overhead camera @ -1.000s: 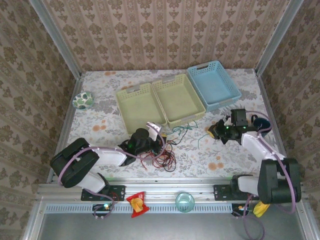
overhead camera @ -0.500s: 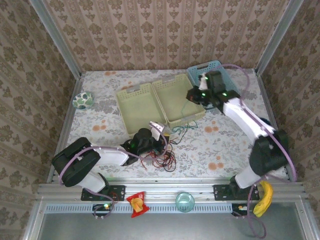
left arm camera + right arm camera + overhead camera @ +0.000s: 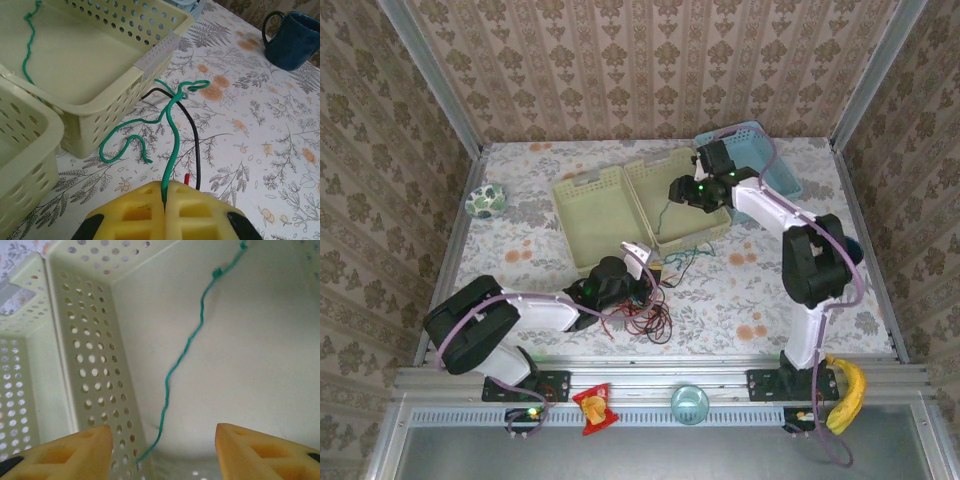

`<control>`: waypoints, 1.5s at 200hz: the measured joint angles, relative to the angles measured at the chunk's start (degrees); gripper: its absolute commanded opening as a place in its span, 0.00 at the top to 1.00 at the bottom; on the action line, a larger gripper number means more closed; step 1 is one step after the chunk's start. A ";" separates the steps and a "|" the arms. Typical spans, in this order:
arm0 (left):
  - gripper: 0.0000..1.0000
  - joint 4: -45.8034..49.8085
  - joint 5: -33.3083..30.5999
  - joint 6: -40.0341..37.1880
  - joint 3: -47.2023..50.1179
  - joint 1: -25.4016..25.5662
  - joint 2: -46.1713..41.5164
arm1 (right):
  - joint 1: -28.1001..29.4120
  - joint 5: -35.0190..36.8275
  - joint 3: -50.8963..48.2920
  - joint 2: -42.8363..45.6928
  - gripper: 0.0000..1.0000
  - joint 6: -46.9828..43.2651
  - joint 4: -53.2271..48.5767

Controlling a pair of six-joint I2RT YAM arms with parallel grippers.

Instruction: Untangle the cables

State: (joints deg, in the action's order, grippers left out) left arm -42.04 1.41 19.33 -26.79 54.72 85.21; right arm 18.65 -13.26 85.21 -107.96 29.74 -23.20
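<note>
The green cable will come loose and leave the black cable behind when I lift it, because slack green loops [image 3: 675, 258] lie next to the black cable.
My left gripper [image 3: 165, 201] is shut on the green cable [image 3: 172, 125], which is pinched between its yellow fingers low over the table. Another green cable [image 3: 688, 256] lies along the floor of the right yellow-green basket [image 3: 708, 230]. My right gripper [image 3: 162, 452] hangs open inside that basket, and that green cable [image 3: 185, 355] lies below its fingers on the basket floor. The black cable [image 3: 194, 135] runs beside the green one on the table. The red cable [image 3: 638, 322] loops with the black cable [image 3: 663, 322] near the front edge, by my left gripper [image 3: 638, 262].
A second yellow-green basket [image 3: 570, 190] adjoins the first on the left, and a blue basket [image 3: 765, 195] stands behind my right gripper [image 3: 682, 192]. A dark blue mug [image 3: 292, 40] sits to the right. A green-and-white bowl [image 3: 485, 201] is at the far left.
My right arm has swung from the near right of the table to over the right yellow-green basket and its gripper has opened. The left gripper has stayed shut on the green cable.
</note>
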 measured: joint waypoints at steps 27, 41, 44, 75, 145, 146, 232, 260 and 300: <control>1.00 0.00 -0.17 -0.02 0.00 0.00 -0.74 | -0.42 0.33 -7.82 10.69 0.43 0.20 1.07; 1.00 0.00 -0.17 -0.04 0.00 0.00 -0.83 | -0.50 -0.92 -11.82 15.72 0.43 0.48 2.01; 1.00 0.00 -0.15 -0.04 0.00 0.00 -0.85 | -0.50 -1.36 -12.68 16.65 0.43 0.66 2.19; 1.00 -0.09 0.17 -0.09 -0.79 0.00 -0.85 | 0.48 -8.26 -22.25 22.56 0.42 2.36 3.82; 1.00 -1.95 2.40 -1.16 -2.43 0.28 -0.83 | 1.22 -19.02 -33.59 23.28 0.46 8.81 8.50; 1.00 -1.92 2.43 -1.18 -2.47 0.31 -0.83 | 1.22 -19.12 -33.66 23.28 0.46 9.01 8.63; 0.77 -4.72 4.57 -1.33 -4.76 1.11 1.73 | 1.18 -22.64 -34.05 21.55 1.00 18.25 20.46; 0.46 -4.83 4.66 -0.44 -4.63 0.96 1.86 | 0.17 -21.77 -34.29 22.36 1.00 20.20 22.08; 0.43 -3.52 4.09 0.24 -1.77 -0.07 0.37 | -2.25 -14.95 -34.88 29.14 1.00 18.51 19.76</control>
State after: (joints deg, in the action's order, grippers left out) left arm -45.56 5.50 19.57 -28.56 54.65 85.58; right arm 16.40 -28.21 50.33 -78.83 48.25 -3.44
